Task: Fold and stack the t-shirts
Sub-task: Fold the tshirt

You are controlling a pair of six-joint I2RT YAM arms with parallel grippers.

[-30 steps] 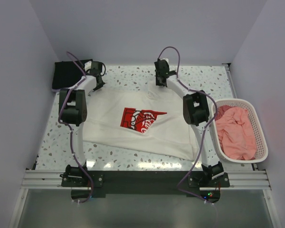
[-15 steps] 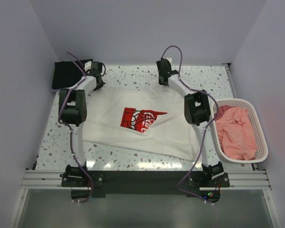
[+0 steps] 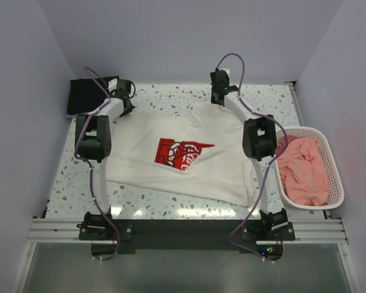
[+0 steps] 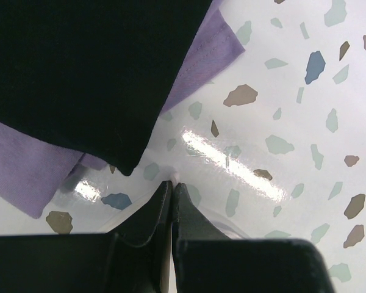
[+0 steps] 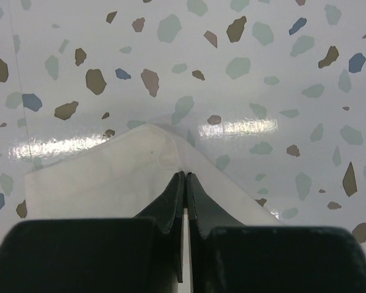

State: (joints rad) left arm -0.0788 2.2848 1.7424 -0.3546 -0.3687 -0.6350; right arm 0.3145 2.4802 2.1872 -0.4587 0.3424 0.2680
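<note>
Next, my left gripper stretches the white t-shirt tight and pulls it back clear of the stack, because the black t-shirt's corner (image 4: 127,166) lies just beyond that gripper.
The cream-white t-shirt (image 3: 189,162) with its red chest print lies spread on the middle of the table. My left gripper (image 3: 127,108) is shut on its far left corner; in the left wrist view the shut tips (image 4: 172,183) pinch a sliver of white cloth. My right gripper (image 3: 218,99) is shut on the far right corner, and the cloth (image 5: 104,177) fans out under the tips (image 5: 186,176). The folded black t-shirt (image 3: 85,96) lies at the back left on the lavender one (image 4: 201,58). The salmon-pink t-shirt (image 3: 302,168) fills the basket.
The white slatted basket (image 3: 306,130) stands at the right edge of the table. The black and lavender stack (image 4: 79,61) lies just beyond my left gripper. Grey walls close in the table at the back and on both sides.
My right gripper has moved right and towards the back, drawing the shirt's far right corner out with it. My left gripper has stayed where it was.
</note>
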